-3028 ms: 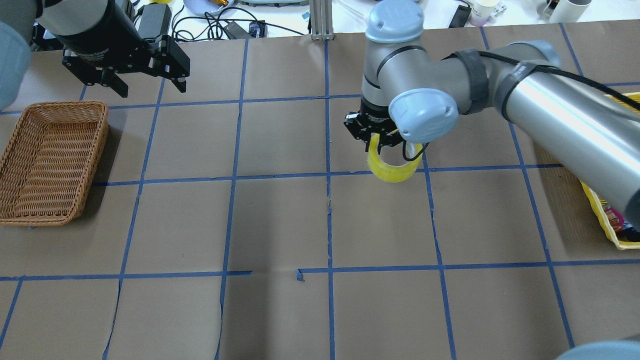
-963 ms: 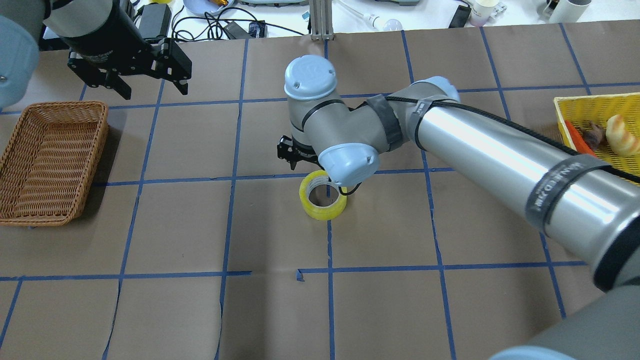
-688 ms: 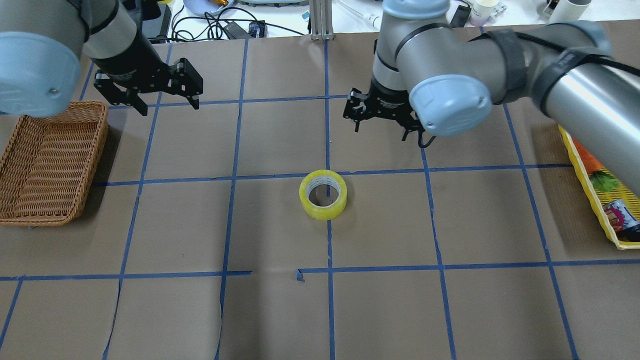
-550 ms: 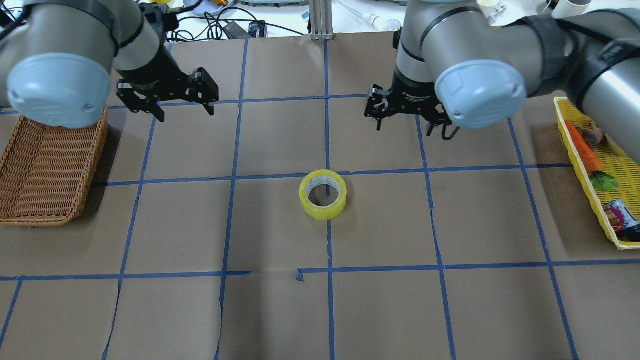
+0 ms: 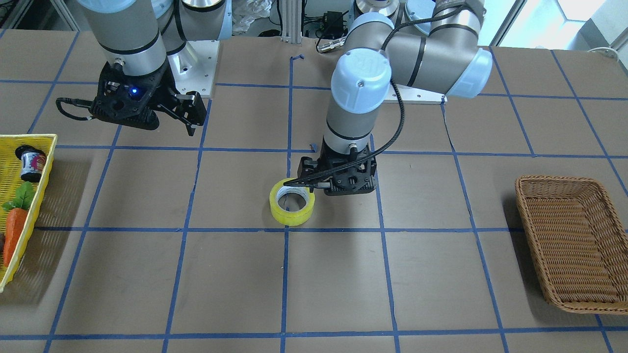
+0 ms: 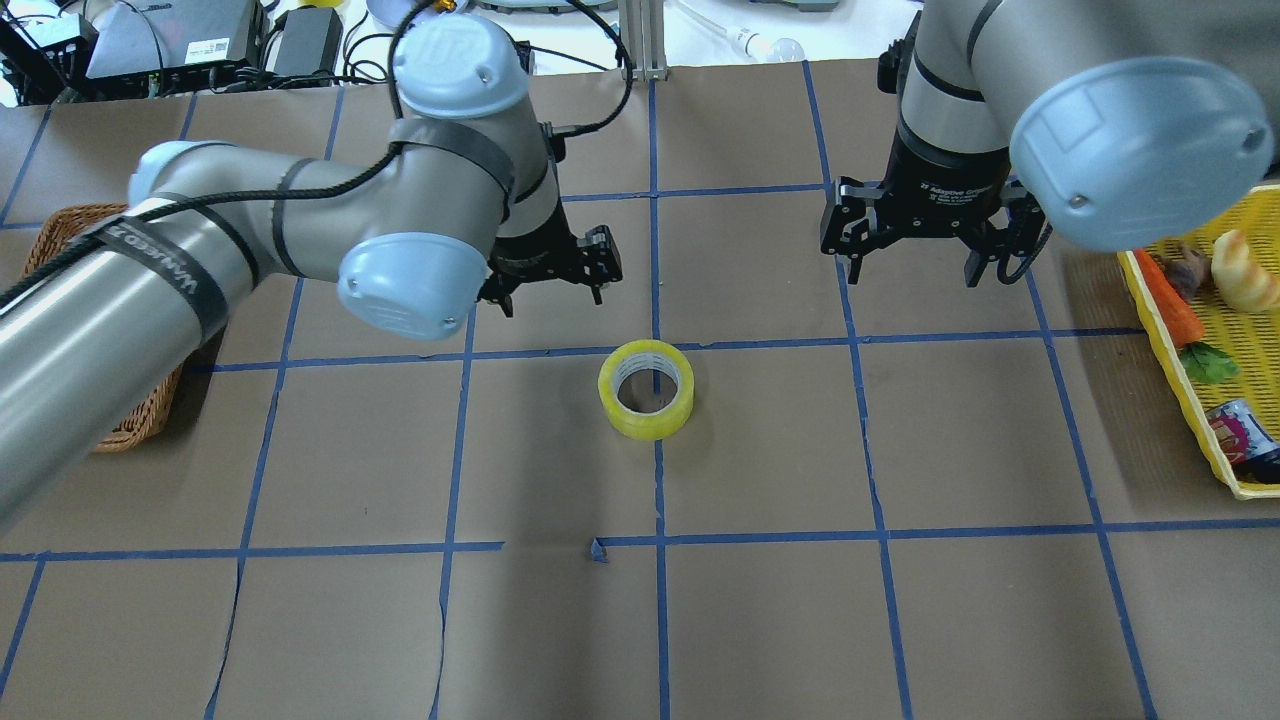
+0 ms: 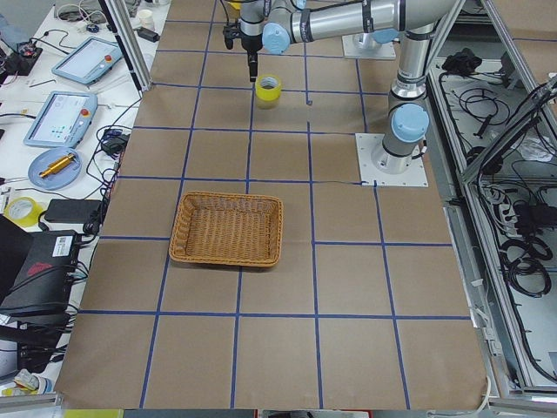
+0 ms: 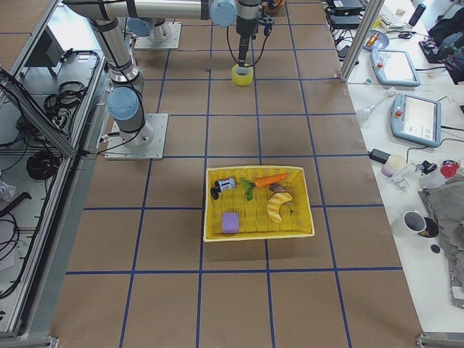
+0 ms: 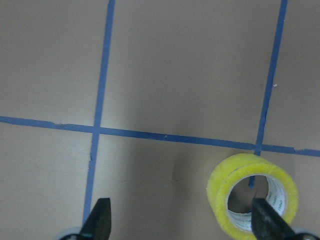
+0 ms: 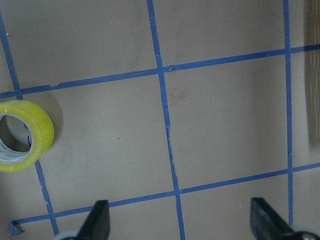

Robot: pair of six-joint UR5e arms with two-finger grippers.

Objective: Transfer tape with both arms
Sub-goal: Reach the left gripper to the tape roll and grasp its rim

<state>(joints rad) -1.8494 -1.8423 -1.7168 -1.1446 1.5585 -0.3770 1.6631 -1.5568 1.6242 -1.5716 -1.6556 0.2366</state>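
My right gripper is far from the wicker basket, so next my left gripper grabs the tape by its near rim and lowers it into the wicker basket.
The yellow tape lies flat on the brown table near its middle, free of both grippers. My left gripper is open and empty, just beyond and left of the roll. In the left wrist view the tape sits by the right finger. In the front view the left gripper overlaps the roll's rim. My right gripper is open and empty, well off to the tape's right. In the right wrist view the tape is at the left edge.
A wicker basket stands at the table's left end, partly hidden by my left arm in the overhead view. A yellow basket with a carrot, a can and other items stands at the right end. Cables and devices lie beyond the far edge.
The right gripper set the tape on the table, let go and drew back to the right. The left arm swung in from the far left to just beside the tape.
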